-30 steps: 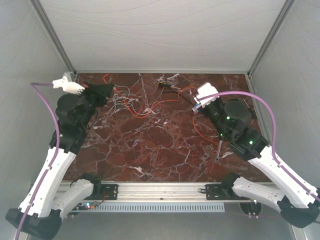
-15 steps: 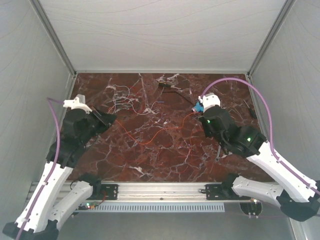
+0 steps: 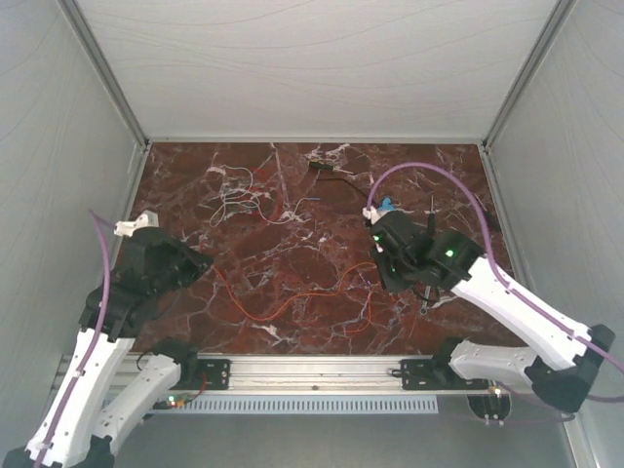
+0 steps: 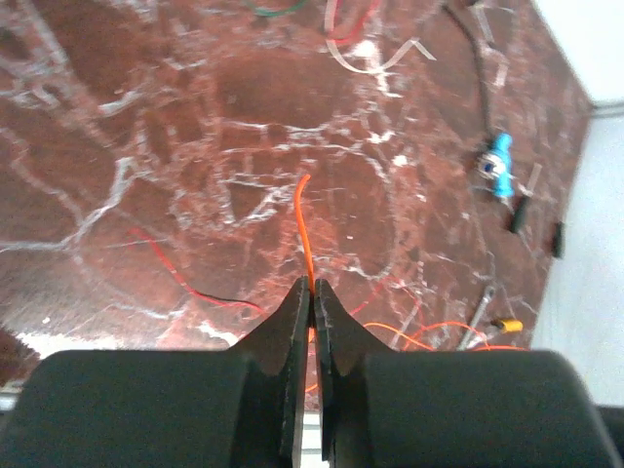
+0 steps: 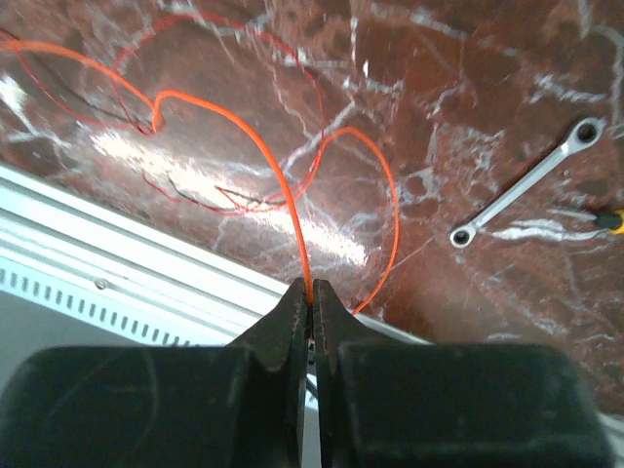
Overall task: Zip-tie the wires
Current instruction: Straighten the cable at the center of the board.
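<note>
My right gripper goes on lowering the orange-red wire until it touches the marble (image 3: 357,285) before it lets go, because the wire loops over open marble away from the wrench.
A long thin orange-red wire (image 3: 292,307) sags across the near half of the marble table between my two grippers. My left gripper (image 3: 200,261) is shut on one end of it. In the left wrist view the jaws (image 4: 312,285) pinch the wire (image 4: 304,234), and a short stub sticks out past the tips. My right gripper (image 3: 383,281) is shut on the other part (image 5: 292,214), which loops away from the jaws (image 5: 311,285). A tangle of white and red wires (image 3: 239,200) lies at the far left. A thin dark strip (image 3: 322,166) lies near the far edge; I cannot tell whether it is the zip tie.
A small wrench (image 3: 426,292) lies under the right arm and also shows in the right wrist view (image 5: 526,195), next to a yellow-tipped screwdriver (image 5: 609,219). A blue part (image 3: 387,205) sits behind the right wrist. The aluminium rail (image 3: 312,370) borders the near edge, and walls close in three sides.
Both arms have pulled back from the far part of the table toward the near edge. They drew the orange wire out of the far tangle into a long sagging loop.
</note>
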